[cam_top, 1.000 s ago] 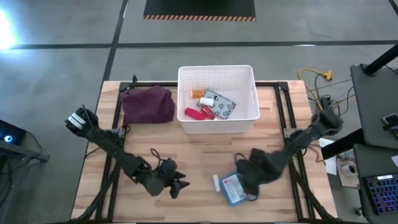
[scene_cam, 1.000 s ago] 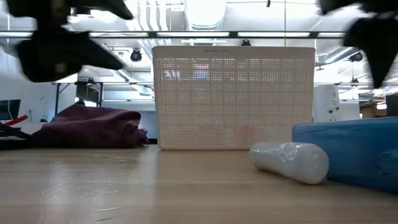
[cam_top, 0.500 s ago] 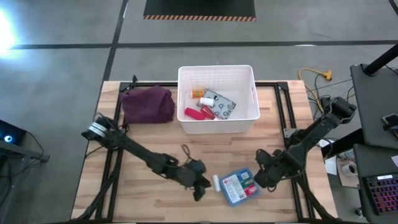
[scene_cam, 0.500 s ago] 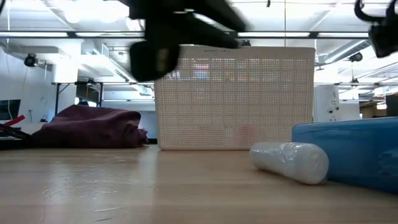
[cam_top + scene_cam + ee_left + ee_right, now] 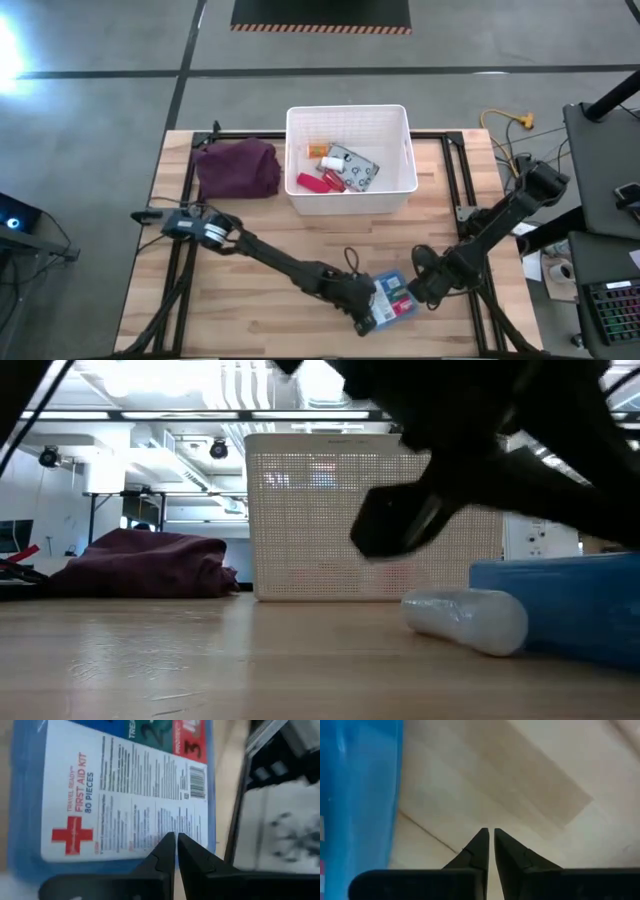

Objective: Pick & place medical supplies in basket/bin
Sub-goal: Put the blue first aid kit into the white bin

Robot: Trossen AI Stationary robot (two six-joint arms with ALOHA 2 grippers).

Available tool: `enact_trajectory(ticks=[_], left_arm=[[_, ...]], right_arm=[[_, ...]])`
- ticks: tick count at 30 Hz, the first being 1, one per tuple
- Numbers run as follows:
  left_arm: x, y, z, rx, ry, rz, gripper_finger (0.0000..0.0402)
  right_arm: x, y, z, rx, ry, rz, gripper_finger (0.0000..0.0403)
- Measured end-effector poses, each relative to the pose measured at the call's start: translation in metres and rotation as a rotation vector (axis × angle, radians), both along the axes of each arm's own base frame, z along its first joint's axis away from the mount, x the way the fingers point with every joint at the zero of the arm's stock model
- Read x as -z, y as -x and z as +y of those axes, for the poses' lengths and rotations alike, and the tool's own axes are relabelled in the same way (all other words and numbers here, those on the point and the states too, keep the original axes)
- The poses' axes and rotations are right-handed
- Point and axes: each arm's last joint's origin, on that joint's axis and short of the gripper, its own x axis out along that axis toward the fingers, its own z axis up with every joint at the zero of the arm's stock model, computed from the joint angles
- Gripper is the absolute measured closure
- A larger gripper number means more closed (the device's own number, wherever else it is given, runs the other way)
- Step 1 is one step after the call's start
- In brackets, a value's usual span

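Observation:
My left gripper sits shut over the box's label [image 5: 131,810], so it should back off beyond the box's long edge [image 5: 107,866] and press the box toward my right gripper.
The blue-and-red flat box [image 5: 397,297] lies flat on the table near its front edge. A white bottle [image 5: 466,620] lies on its side against the box; in the high view my left arm hides it. My left gripper [image 5: 176,836] is shut over the box's printed label [image 5: 125,795]. My right gripper [image 5: 491,831] is shut over bare wood just right of the box [image 5: 360,795]. The white bin [image 5: 350,115] at the far middle holds a red packet [image 5: 312,182], a patterned pouch [image 5: 356,170] and small bottles. My left gripper points its shut fingers down at the box's label [image 5: 165,815], near the box's left end. I cannot tell whether the fingertips touch the label or stand just above it. The box lies flat on the table.
A maroon-purple cloth bundle [image 5: 238,168] lies left of the bin. My left arm [image 5: 270,262] stretches low across the table's near middle. Black frame rails [image 5: 465,190] run along both table sides. Bare wood shows at the near left [image 5: 230,310].
My left gripper has swept from the table's near left toward the right edge, coming over the white bottle and the box, and has shut. My right gripper has drawn off the box toward the right edge. Box and bottle lie where they were.

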Motion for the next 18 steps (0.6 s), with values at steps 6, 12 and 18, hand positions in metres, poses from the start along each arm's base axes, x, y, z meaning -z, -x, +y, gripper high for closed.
enact_trajectory(ticks=[6, 12, 18], left_arm=[[-0.01, 0.001, -0.002, 0.034, -0.103, 0.184, 0.0396], [-0.009, 0.003, -0.001, 0.03, -0.112, 0.19, 0.0396], [-0.027, 0.007, 0.003, -0.003, -0.178, 0.136, 0.0401]], right_arm=[[0.002, -0.01, 0.012, -0.125, -0.086, -0.076, 0.0375], [0.0, -0.023, 0.024, -0.199, -0.17, -0.233, 0.034], [0.017, -0.028, 0.028, -0.186, -0.133, -0.196, 0.0298]])
